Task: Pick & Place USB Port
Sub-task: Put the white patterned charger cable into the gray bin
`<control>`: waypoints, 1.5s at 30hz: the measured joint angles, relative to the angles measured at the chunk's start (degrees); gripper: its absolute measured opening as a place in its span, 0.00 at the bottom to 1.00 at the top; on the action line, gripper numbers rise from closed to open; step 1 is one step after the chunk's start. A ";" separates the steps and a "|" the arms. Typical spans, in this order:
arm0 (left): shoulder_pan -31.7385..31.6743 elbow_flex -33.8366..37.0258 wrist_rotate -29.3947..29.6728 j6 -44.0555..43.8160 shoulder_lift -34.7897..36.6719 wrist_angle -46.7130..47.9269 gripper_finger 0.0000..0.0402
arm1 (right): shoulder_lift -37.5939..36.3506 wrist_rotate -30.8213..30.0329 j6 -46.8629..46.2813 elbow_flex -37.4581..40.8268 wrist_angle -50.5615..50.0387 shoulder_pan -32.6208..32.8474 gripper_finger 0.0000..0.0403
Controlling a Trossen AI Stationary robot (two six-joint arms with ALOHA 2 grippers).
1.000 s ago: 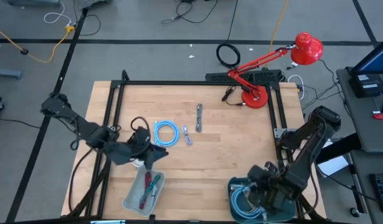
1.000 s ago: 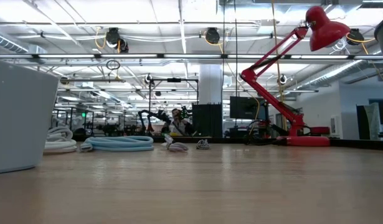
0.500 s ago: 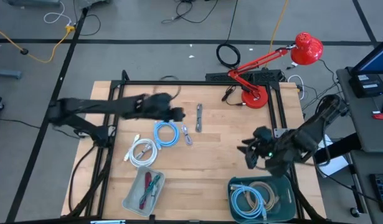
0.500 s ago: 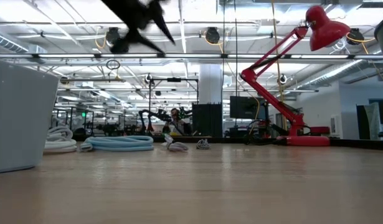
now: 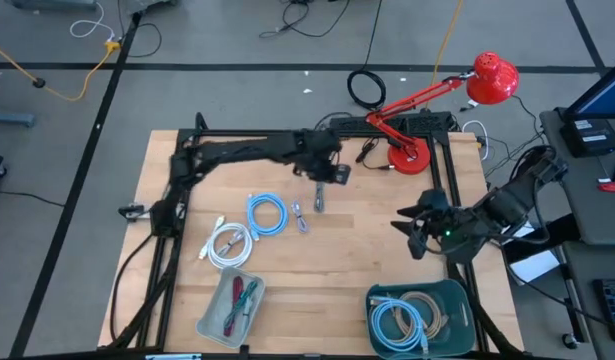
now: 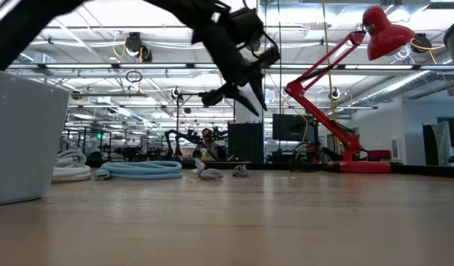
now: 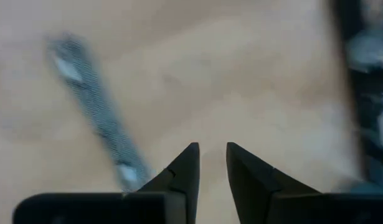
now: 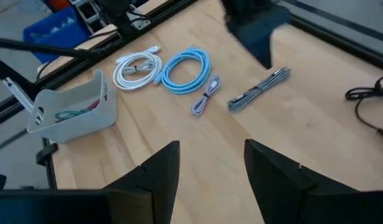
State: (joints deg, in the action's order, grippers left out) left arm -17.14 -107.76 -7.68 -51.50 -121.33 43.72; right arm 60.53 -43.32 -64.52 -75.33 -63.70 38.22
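My left gripper's narrow finger gap is next to the grey braided cable bundle [image 5: 319,197]. Next, I open wider and move over the bundle before I take it to the grey bin [image 5: 232,307].
A grey braided cable bundle [image 5: 319,188] lies flat on the wood toward the table's far middle; it also shows in the right wrist view [image 8: 260,90] and in the left wrist view [image 7: 91,106]. My left gripper [image 5: 333,172] hovers well above and beside it, its fingers [image 7: 211,168] a narrow gap apart and holding nothing. In the low view the left gripper [image 6: 245,94] hangs well above the tabletop. My right gripper [image 5: 412,226] waits open near the table's right edge, its fingers [image 8: 210,168] wide apart and empty.
A blue coil [image 5: 267,213], a white coil [image 5: 229,243] and a small lilac cable [image 5: 300,217] lie left of the bundle. A grey bin [image 5: 230,305] stands near-left, a teal bin [image 5: 417,315] with cables near-right, and a red lamp [image 5: 409,158] far-right.
My left arm has swung fast from the near-left, by the grey bin, toward the far edge and rightward, ending over the grey bundle. My right arm has risen out of the teal bin and moved toward the far side, to the right edge at mid-table.
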 joint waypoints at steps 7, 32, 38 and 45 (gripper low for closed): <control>-2.88 -26.16 2.37 5.70 -16.28 28.63 0.13 | -2.86 0.06 4.86 0.00 -2.65 0.00 0.42; -1.04 -25.73 4.62 -0.29 -22.31 29.79 0.48 | -5.04 3.08 9.96 0.00 -5.52 0.53 0.42; -0.20 -25.67 3.16 -0.99 -25.57 30.80 0.45 | -5.01 3.12 9.83 0.00 -5.06 2.08 0.42; 0.46 -25.89 3.66 -1.82 -26.36 30.82 0.26 | -5.03 2.97 9.06 0.00 -4.68 3.12 0.42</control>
State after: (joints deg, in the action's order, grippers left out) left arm -16.67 -133.64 -4.03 -53.32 -147.69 74.54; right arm 55.51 -40.35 -55.46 -75.33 -68.38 41.33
